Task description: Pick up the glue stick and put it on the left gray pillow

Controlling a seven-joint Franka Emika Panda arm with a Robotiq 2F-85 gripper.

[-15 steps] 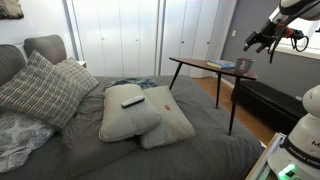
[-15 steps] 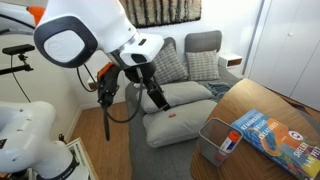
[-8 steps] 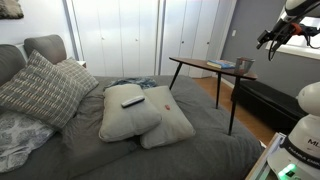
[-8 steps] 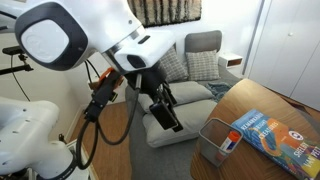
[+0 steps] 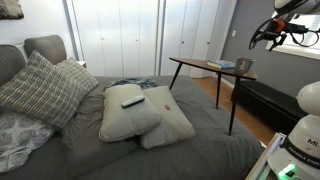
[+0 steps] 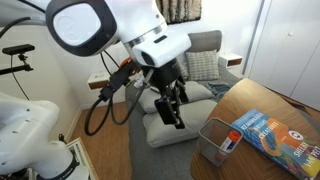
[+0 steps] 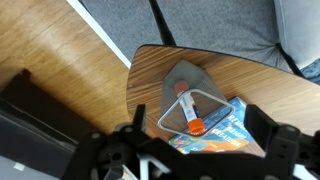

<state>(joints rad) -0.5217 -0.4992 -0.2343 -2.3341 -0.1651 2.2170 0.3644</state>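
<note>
The glue stick's orange cap (image 6: 234, 135) points up through the basket's open top (image 6: 217, 131), so the robot's gripper goes on moving down until its fingers are on both sides of the cap, and then close.
The glue stick (image 7: 188, 110), white with an orange cap, lies in a wire mesh basket (image 7: 172, 82) on the wooden table. It also shows in an exterior view (image 6: 229, 141). My gripper (image 7: 197, 140) is open and empty, held high above the table and off to the side of the basket. It shows in both exterior views (image 6: 175, 108) (image 5: 262, 35). The left gray pillow (image 5: 122, 120) lies on the bed with a white remote (image 5: 132, 100) on it; it also shows in an exterior view (image 6: 200, 92).
A twin plain pillow (image 5: 172, 122) leans against the left one. A cross-hatched pillow (image 5: 40, 90) stands at the headboard. A colourful book (image 6: 268, 132) lies beside the basket on the table (image 5: 200, 64). Wooden floor (image 7: 60, 60) lies beside the bed.
The arm has swung toward the table and the gripper now hangs off to the side of the basket. Nothing has been taken hold of; the pillows and the glue stick have not moved.
</note>
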